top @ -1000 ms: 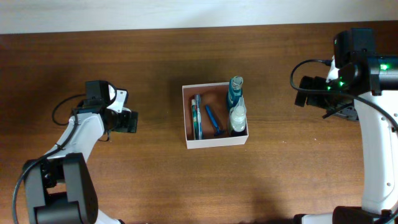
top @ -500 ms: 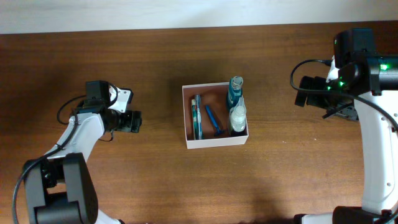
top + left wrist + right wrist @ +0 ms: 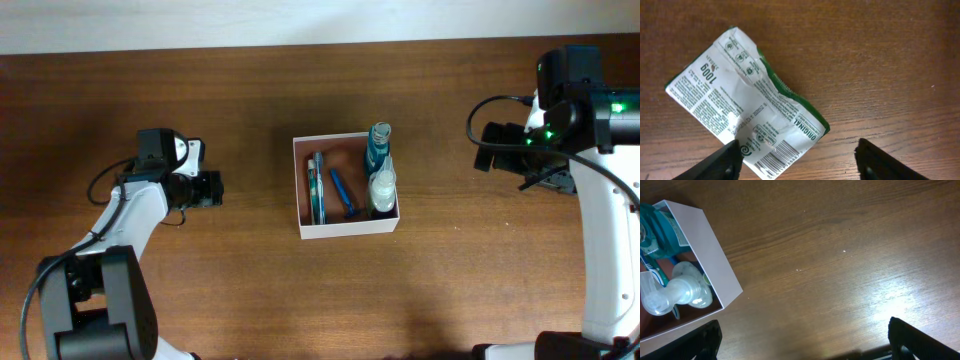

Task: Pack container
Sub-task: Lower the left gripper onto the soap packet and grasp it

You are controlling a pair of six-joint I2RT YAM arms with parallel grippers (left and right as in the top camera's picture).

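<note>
The packet (image 3: 747, 102) is at an angle to the fingers of my left gripper, so next I turn my left gripper to line up with the packet and pinch across its barcode end (image 3: 778, 158).
The container (image 3: 346, 228) is a square white-walled box with a reddish-brown inside at the table's middle. It holds a teal bottle (image 3: 378, 148), a clear bottle (image 3: 382, 186), a blue razor (image 3: 343, 195) and toothbrushes (image 3: 317, 188). My left gripper (image 3: 207, 188) is closing, left of the container and low over a green-white packet (image 3: 745, 107) that lies flat on the table. The packet's lower end lies by my left finger (image 3: 727, 160). The packet is hidden in the overhead view. My right gripper (image 3: 486, 146) is open and empty, right of the container (image 3: 710, 245).
The wooden table (image 3: 250, 290) runs to a pale wall strip at the back. The right wrist view shows bare wood with a bright glare patch (image 3: 900, 287) to the right of the box.
My left gripper has shifted slightly, first toward the container and then partly back. The right arm and the container's contents have not moved.
</note>
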